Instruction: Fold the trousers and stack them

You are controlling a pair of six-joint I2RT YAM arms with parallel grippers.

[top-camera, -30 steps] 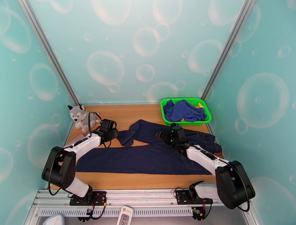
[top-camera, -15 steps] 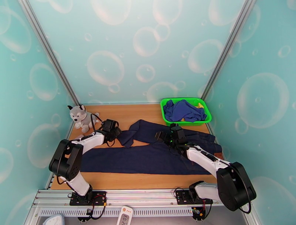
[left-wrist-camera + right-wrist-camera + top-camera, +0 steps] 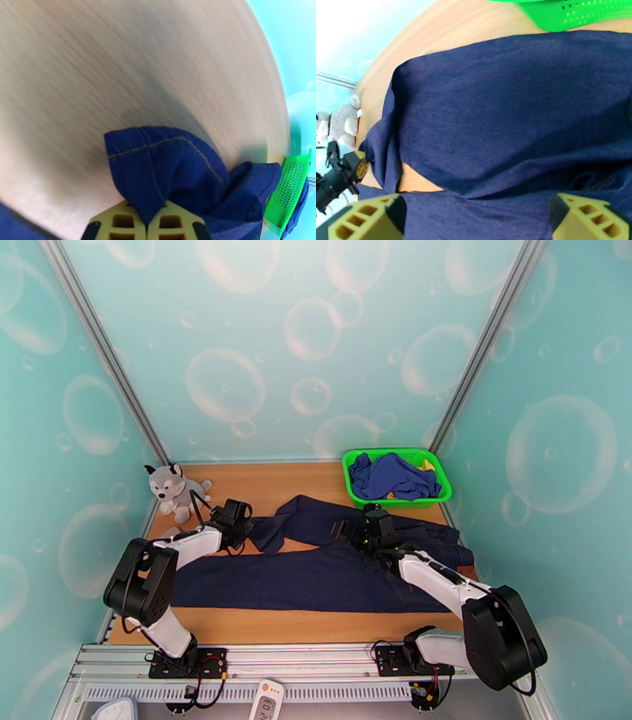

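Observation:
The bent leg lies crumpled close to its hem, so the robot's left gripper needs to raise it outward and draw it straight towards the grey plush husky before folding.
The dark navy trousers (image 3: 316,579) lie across the wooden table, one leg stretched left to right. The other leg (image 3: 332,520) is bent back towards the left. My left gripper (image 3: 242,529) is at that leg's end and is shut on the hem. In the left wrist view the stitched hem (image 3: 158,165) rises from between the closed yellow fingers (image 3: 118,225). My right gripper (image 3: 347,532) hovers open over the middle of the trousers. Its fingers (image 3: 363,221) stand wide apart above flat navy cloth (image 3: 513,118).
A green basket (image 3: 399,501) holding a royal-blue garment (image 3: 391,475) stands at the back right, just beyond the trousers. A grey plush husky (image 3: 170,489) sits at the back left. Bare wood (image 3: 261,481) lies between them, and a strip runs along the front edge.
My left gripper has closed on the hem of the bent leg after shifting slightly towards it. The right arm has stayed still and open.

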